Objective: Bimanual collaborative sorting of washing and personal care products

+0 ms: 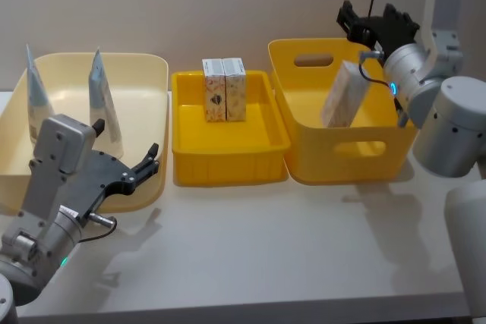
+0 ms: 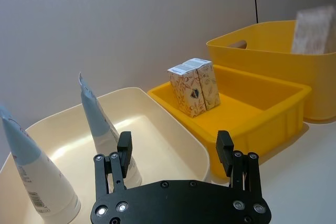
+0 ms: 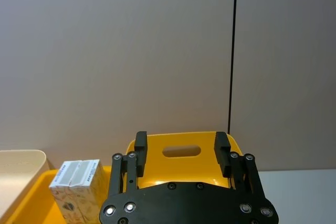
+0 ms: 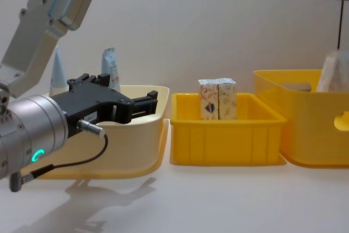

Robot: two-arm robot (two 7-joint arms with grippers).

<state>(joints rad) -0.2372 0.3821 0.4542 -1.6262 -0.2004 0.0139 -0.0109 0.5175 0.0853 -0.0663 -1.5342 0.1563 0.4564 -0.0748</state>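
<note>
The closer pale blue-white tube point(image 1: 105, 105) rises straight up to its thin top edge point(image 1: 97, 55). The tube will stay upright and hold its shape when I pick it up.
Two pale blue-white tubes point(image 1: 34, 96) point(image 1: 102, 104) stand upright in the cream bin point(image 1: 144, 66) at the left. Side by side in the shallow yellow tray point(image 1: 228, 165) stand two patterned cartons point(image 1: 215, 90) point(image 1: 235, 89). A pale pack point(image 1: 345, 96) leans inside the deep yellow bin point(image 1: 349, 161) at the right. My left gripper point(image 1: 125, 139) is open and empty at the cream bin's front right, near the closer tube point(image 2: 102, 129). Above the deep bin's back rim, my right gripper point(image 1: 372, 24) is open with nothing between its fingers.
The three containers sit in a row along the back of the white table point(image 1: 288, 256), close to the beige wall. A black seam point(image 3: 232, 45) runs down the wall behind the deep bin. Open tabletop lies in front of the containers.
</note>
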